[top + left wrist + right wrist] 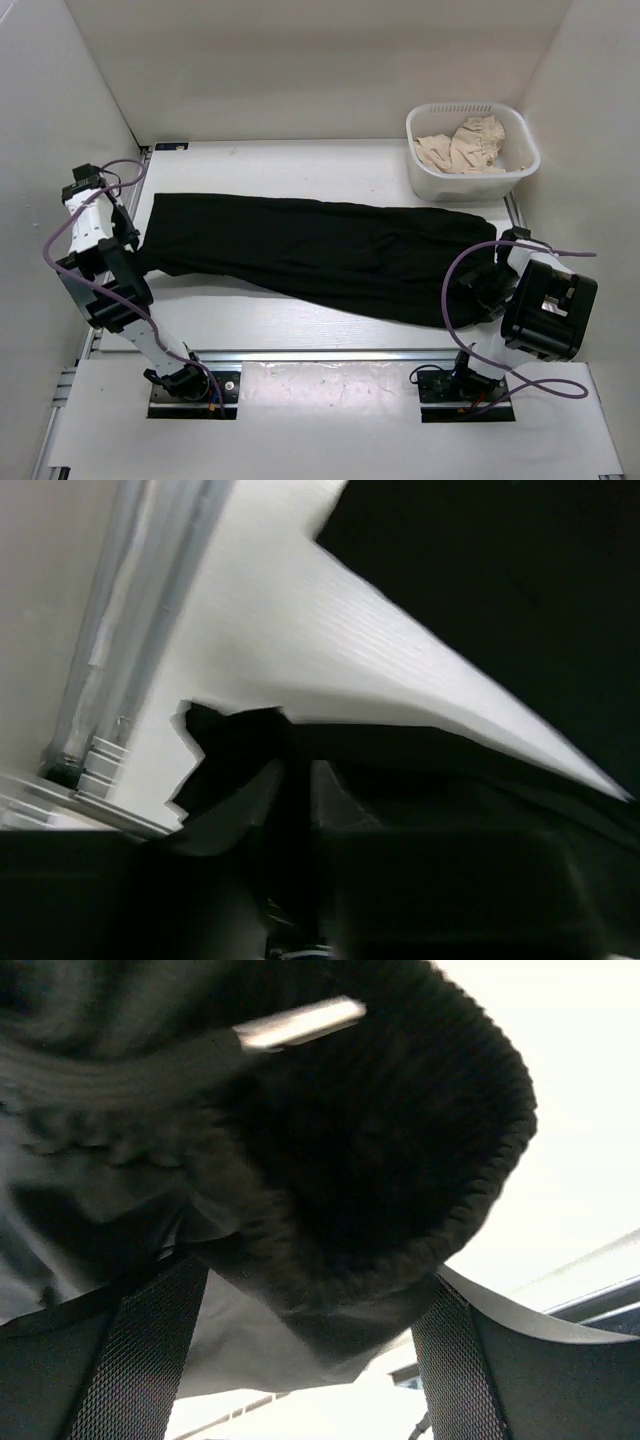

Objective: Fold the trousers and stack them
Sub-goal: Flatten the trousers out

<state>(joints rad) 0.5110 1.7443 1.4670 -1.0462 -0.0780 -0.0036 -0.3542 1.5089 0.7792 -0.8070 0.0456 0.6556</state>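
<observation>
The trousers' ribbed waistband is wide open between my right gripper's fingers, and the trousers' near leg (290,283) slants. I should pinch the waistband (300,1285) and pull the trousers straight before I fold them.
The black trousers (320,250) lie stretched out flat across the table from left to right. My left gripper (133,255) is at their left end. In the left wrist view its fingers (335,800) stand close together with a strip of black cloth (240,760) pinched between them. My right gripper (487,285) is at the trousers' right end. In the right wrist view the gripper (315,1280) is wide open, its mesh pads (140,1350) far apart. The ribbed elastic waistband (400,1230) of the trousers lies between them.
A white plastic basket (425,180) with beige cloth (465,145) in it stands at the back right, just behind the trousers' right end. White walls close the table in on the left, back and right. A metal rail (130,610) runs along the left edge.
</observation>
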